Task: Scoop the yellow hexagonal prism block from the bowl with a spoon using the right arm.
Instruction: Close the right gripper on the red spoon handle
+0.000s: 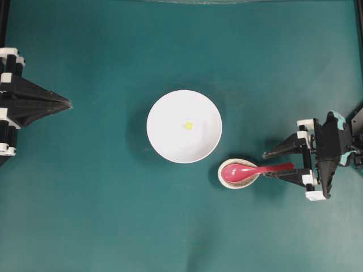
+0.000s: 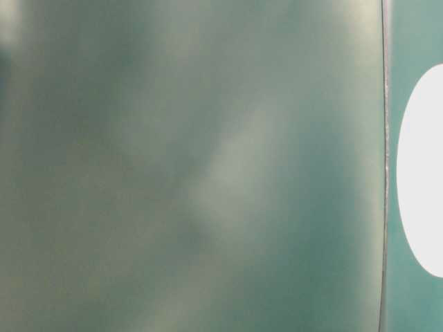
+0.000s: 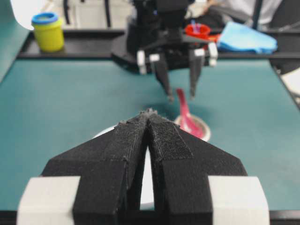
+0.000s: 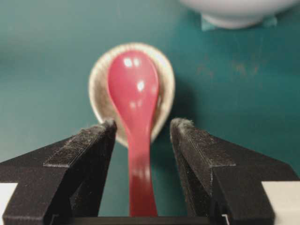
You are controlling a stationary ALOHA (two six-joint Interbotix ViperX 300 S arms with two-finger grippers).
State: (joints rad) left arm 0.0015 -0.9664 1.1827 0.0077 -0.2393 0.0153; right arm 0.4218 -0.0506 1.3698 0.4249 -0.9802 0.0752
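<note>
The yellow block sits loose in the smooth white bowl. I expect the block to move around when I push the pink-red spoon at it.
A tiny yellow hexagonal prism block lies inside the white bowl at mid-table. To the bowl's lower right, the pink-red spoon rests with its scoop in a small beige rest, handle pointing right. My right gripper is open and straddles that handle. In the right wrist view the spoon runs between the two fingers with a gap on each side, and the right gripper touches nothing. The bowl shows at the top edge. My left gripper is shut and empty at the far left, pointing toward the bowl.
The speckled beige spoon rest sits under the scoop on the teal table. Beyond the table's far edge in the left wrist view stand a yellow jar with a blue lid and a blue cloth. The table-level view is blurred.
</note>
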